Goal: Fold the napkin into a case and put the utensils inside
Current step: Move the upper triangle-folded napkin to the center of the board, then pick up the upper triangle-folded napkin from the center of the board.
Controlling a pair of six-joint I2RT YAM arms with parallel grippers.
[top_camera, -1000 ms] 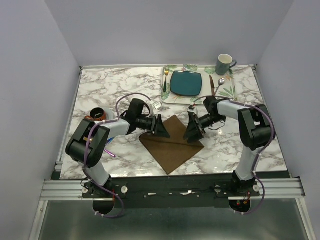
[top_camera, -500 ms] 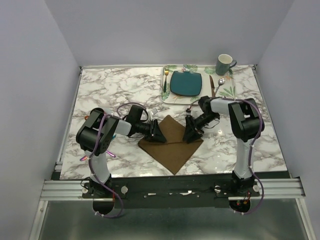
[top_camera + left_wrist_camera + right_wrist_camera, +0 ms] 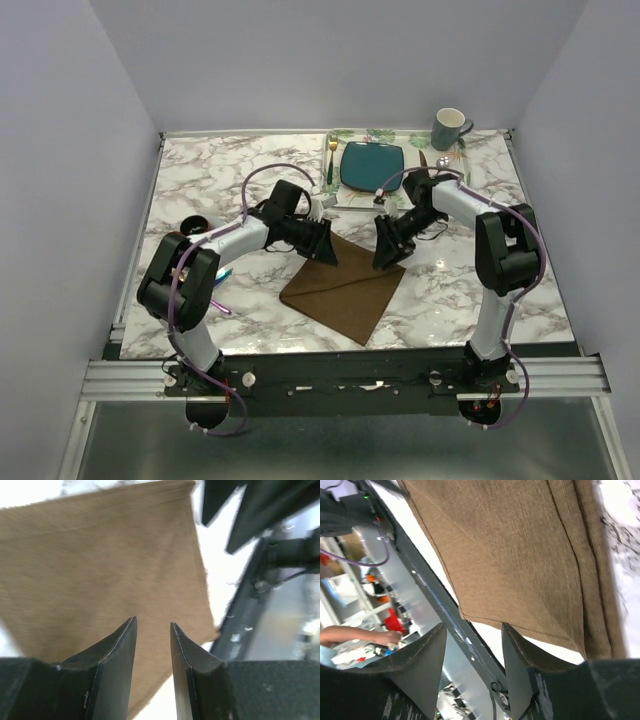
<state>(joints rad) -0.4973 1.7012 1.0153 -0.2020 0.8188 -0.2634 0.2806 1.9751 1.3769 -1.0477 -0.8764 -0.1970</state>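
Observation:
The brown napkin is lying crooked with its near corner [image 3: 362, 340] toward the metal rail. Next, I turn it straight before my right gripper takes the corner [image 3: 401, 270] beside it.
The brown napkin [image 3: 345, 292] lies flat on the marble table near the front, with a fold line running across it. My left gripper [image 3: 327, 249] hovers over its far left edge and my right gripper [image 3: 386, 256] over its far right corner. In the left wrist view the left gripper [image 3: 152, 622] is open, with the napkin [image 3: 100, 555] below the gap. The right gripper [image 3: 473, 625] is also open and holds nothing, while the napkin [image 3: 520, 555] shows layered folds. An iridescent purple utensil [image 3: 223, 308] peeks out beside the left arm; other utensils are visible at the back.
At the back a leaf-printed placemat [image 3: 457, 181] carries a teal plate [image 3: 372, 166], a gold fork [image 3: 330, 160], a dark knife [image 3: 423, 170] and a spoon [image 3: 441, 164]. Behind it stands a grey mug [image 3: 450, 128]. A small round dark object [image 3: 195, 224] sits left. The metal rail [image 3: 340, 375] borders the near edge.
Both grippers dipped to the napkin's side corners, then lifted and drew back toward the far side. Their jaws stand narrower than a second ago. The napkin has shifted slightly.

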